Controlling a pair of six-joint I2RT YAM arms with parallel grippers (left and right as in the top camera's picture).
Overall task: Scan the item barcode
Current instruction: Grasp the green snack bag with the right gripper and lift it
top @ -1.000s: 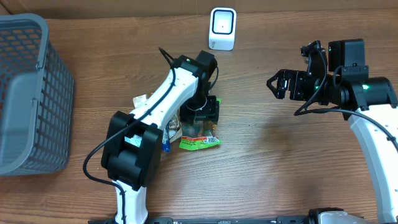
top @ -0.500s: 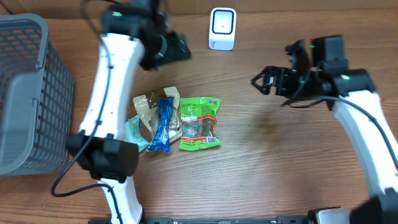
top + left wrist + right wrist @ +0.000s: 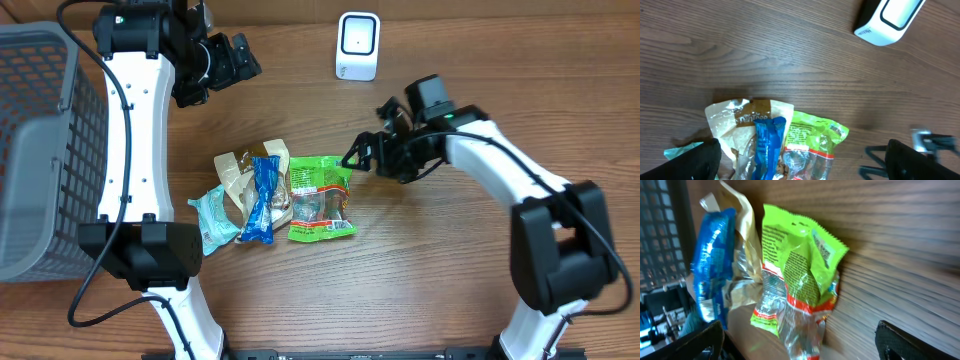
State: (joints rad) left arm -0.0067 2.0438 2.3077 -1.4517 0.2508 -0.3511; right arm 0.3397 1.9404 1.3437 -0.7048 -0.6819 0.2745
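Note:
The green packet rests against the tan packet [image 3: 290, 200], so my right gripper should grab its upper corner [image 3: 338, 165] and put it down clear of the heap before I scan.
Several snack packets lie in a heap mid-table: a green packet [image 3: 320, 197], a blue one [image 3: 262, 198], a tan one [image 3: 240, 165] and a teal one [image 3: 212, 218]. The white barcode scanner [image 3: 357, 45] stands at the back. My left gripper [image 3: 232, 60] hangs open and empty, high at the back left, well clear of the heap. Its view looks down on the green packet [image 3: 812, 142] and the scanner [image 3: 890, 17]. My right gripper [image 3: 362, 155] is open and empty, just right of the green packet's upper corner. The green packet [image 3: 800, 275] fills the right wrist view.
A grey mesh basket [image 3: 40, 150] takes up the left side of the table. The left arm rises from the front edge past the heap's left side. Bare wood lies right of the heap and in front of the scanner.
The left gripper has risen off the heap, swung to the back left and opened. The right gripper has moved left and down to the green packet's corner.

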